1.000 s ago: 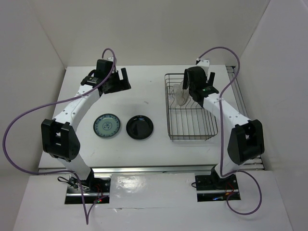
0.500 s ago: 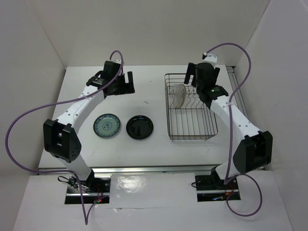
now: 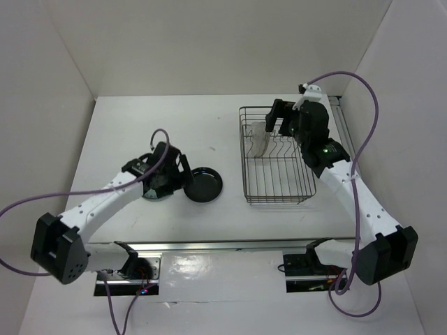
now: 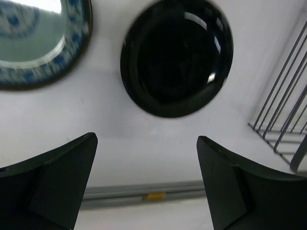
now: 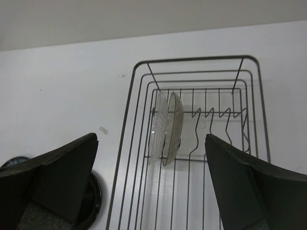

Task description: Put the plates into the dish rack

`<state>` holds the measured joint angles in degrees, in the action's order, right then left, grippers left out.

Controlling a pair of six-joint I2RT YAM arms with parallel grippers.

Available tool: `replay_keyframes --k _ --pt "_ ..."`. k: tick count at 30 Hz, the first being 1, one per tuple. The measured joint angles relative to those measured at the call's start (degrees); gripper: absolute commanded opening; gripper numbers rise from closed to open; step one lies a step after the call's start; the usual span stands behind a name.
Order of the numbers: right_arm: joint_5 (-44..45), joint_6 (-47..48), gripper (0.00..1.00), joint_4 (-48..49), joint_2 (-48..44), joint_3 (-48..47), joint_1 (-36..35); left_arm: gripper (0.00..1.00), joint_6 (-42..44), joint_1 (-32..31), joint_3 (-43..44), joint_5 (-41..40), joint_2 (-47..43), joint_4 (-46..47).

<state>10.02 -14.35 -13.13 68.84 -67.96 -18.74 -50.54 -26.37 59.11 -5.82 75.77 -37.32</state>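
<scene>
The black plate point(image 3: 204, 185) is lying flat outside the dish rack. Next, my left gripper picks the plate up by its near rim point(image 3: 195, 199) and then passes it to my right gripper.
The dish rack point(image 3: 279, 183) stands at the right. Two clear plates point(image 5: 174, 122) stand upright side by side between its dividers; they also show in the top view point(image 3: 260, 138). My right gripper point(image 3: 283, 124) hovers open and empty above the rack's far end. The black plate point(image 3: 203, 185) lies flat on the table, also in the left wrist view point(image 4: 177, 57). The teal plate point(image 4: 33, 43) lies left of it, mostly hidden under my left gripper point(image 3: 171, 183), which is open and empty just above the two plates.
White walls enclose the table on three sides. A metal rail point(image 3: 230, 246) runs along the near edge. The rack's wires point(image 4: 283, 110) show at the right of the left wrist view. A small mark point(image 3: 210, 149) lies on the table.
My left arm swung from the far side of the table down to the teal and black plates. My right gripper drew back from the plates in the rack and rose.
</scene>
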Motion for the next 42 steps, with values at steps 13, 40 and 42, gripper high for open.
replay_keyframes --k 13,40,42 --pt "-6.58 -0.33 1.00 0.28 0.52 1.55 -1.88 0.96 -27.45 -10.23 -21.99 -7.72 -13.90 10.73" --pt "-11.39 -0.33 1.00 2.78 0.52 2.43 -2.38 0.82 -48.17 -17.09 -26.03 -18.56 4.00 35.06" --pt "-11.61 -0.35 1.00 2.86 0.52 2.45 -2.38 0.80 -48.96 -17.27 -26.10 -18.80 4.37 35.47"
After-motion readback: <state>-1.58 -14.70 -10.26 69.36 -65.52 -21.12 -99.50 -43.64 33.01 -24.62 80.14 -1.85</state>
